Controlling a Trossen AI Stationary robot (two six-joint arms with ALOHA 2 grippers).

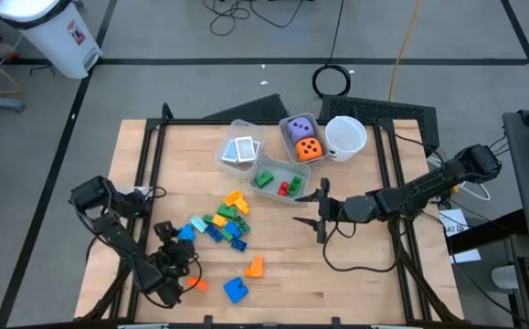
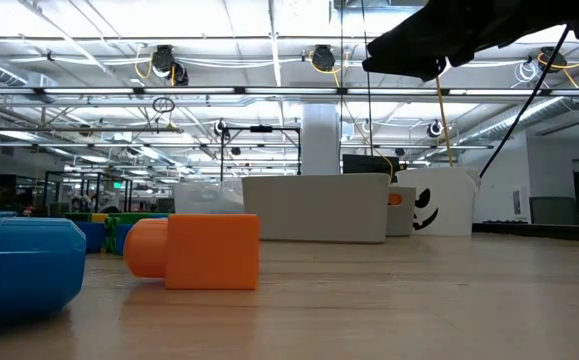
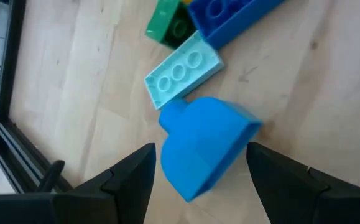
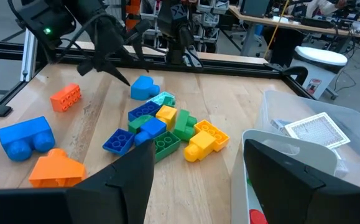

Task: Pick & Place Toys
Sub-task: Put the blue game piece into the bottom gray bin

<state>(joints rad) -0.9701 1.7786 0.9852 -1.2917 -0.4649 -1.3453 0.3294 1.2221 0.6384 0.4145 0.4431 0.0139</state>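
The light blue brick is beyond the open fingers, so the robot's left gripper should keep going toward the rounded blue block's near end and close there.
A pile of small blocks, blue, green and yellow, lies on the wooden table. A rounded blue block lies at the pile's left end, next to a light blue brick. My left gripper is open, with one finger on either side of the rounded blue block and a gap to each; it also shows in the high view. My right gripper is open and empty above the table, right of the pile, beside the bin of green and red blocks.
An orange block, a blue block and a small orange brick lie near the front edge. A clear bin holds white cards and a grey bin two dice. A white cup stands at the far right.
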